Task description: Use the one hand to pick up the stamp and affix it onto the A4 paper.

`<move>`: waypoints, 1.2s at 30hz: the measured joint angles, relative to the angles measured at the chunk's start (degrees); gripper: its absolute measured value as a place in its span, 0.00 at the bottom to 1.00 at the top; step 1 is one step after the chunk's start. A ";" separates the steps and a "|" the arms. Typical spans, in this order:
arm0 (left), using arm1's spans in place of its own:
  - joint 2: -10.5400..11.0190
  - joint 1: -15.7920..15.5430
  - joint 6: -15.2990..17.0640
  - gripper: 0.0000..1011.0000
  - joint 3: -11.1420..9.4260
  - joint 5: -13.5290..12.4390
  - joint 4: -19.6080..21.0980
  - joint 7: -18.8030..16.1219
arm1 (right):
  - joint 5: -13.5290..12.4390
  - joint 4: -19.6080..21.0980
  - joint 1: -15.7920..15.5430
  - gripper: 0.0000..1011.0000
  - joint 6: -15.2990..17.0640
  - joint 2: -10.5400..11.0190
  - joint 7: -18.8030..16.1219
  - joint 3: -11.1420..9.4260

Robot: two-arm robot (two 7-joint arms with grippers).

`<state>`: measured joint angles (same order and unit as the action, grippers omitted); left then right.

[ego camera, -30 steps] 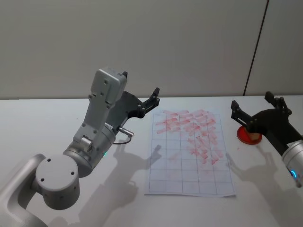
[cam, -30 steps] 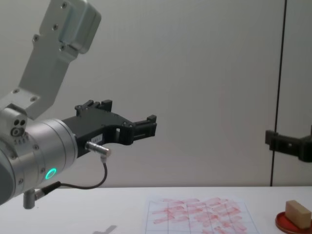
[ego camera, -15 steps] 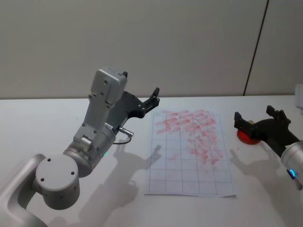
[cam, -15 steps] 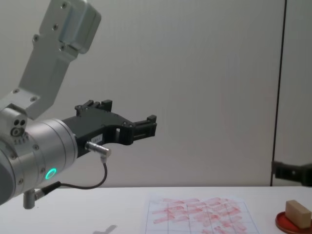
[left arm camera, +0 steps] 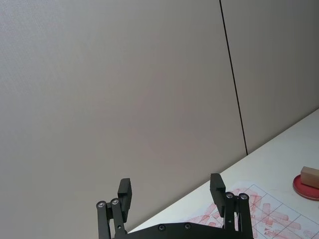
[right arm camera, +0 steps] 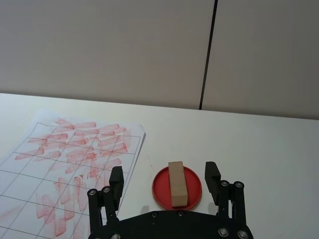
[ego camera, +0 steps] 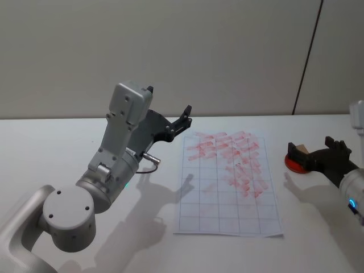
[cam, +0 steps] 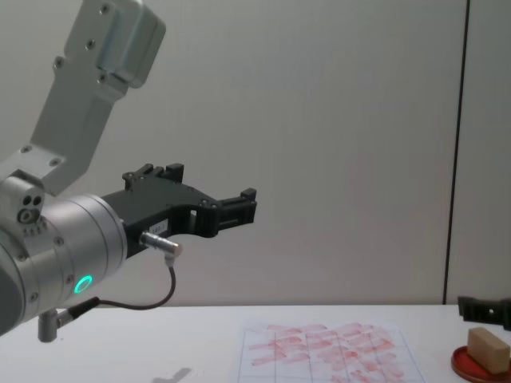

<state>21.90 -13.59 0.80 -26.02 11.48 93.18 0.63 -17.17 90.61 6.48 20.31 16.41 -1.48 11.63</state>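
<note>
The stamp (cam: 488, 349) is lying loose across the flat red dish (cam: 463, 365). The stamp will come away and the dish will stay behind when I pick the stamp up.
The stamp (right arm camera: 177, 184), a small tan wooden block, lies on a flat red round dish (right arm camera: 162, 193) to the right of the A4 paper (ego camera: 227, 190). That white gridded sheet is covered with smudgy red marks. My right gripper (ego camera: 311, 146) is open and hangs low over the dish. In the right wrist view the right gripper (right arm camera: 164, 172) has a finger on either side of the stamp without touching it. From the chest, one right finger (cam: 481, 307) sits just above the stamp (cam: 488, 349). My left gripper (ego camera: 169, 100) is open and raised left of the paper.
The big silver left arm (ego camera: 116, 153) rises from the front left of the white table (ego camera: 45, 148) and stands over its left half. A plain wall with a dark vertical seam (ego camera: 307, 57) runs behind the table.
My right gripper has dropped toward the red dish, ending just above the stamp, still open. The left arm, paper, dish and stamp have not moved.
</note>
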 joint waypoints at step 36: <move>0.00 0.00 0.00 0.99 0.00 0.00 0.00 0.00 | 3.71 -11.66 7.09 0.61 3.20 -2.89 -2.11 0.52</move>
<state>21.89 -13.59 0.80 -26.03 11.48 93.18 0.63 -13.46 78.95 13.57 23.51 13.52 -3.59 12.14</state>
